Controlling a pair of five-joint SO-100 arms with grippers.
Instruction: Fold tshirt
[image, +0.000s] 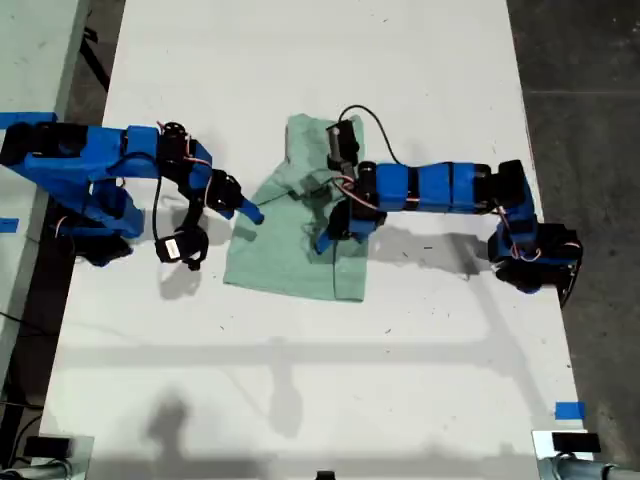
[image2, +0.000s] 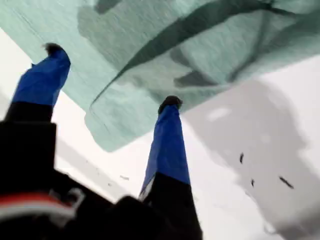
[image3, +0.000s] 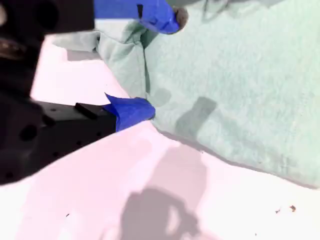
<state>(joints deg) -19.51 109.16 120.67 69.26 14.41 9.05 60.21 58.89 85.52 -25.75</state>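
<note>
My grippers are at the tshirt, and soft creases (image: 300, 183) run across it. When I carry its near edge (image: 295, 292), that edge will sag between my grippers and fold over the tshirt's far half.
The pale mint-green tshirt (image: 295, 250) lies crumpled and partly folded in the middle of the white table (image: 300, 380). My first gripper (image: 332, 232), on the arm reaching in from the exterior view's right, hovers open over the shirt's right half. In the first wrist view both blue fingers (image2: 167, 145) of my first gripper (image2: 111, 76) spread above a corner of the tshirt (image2: 150, 55). My second gripper (image: 243, 207), on the arm from the exterior view's left, is open at the shirt's left edge. The second wrist view shows my second gripper (image3: 160, 64) with a folded edge of the tshirt (image3: 235, 90) between its fingers.
Dark floor (image: 590, 90) lies beyond the table's edge on the exterior view's right, and another pale surface (image: 30, 50) stands on its left. A strip of blue tape (image: 568, 410) marks the near right corner. Both arm bases (image: 530, 250) sit on the table's sides.
</note>
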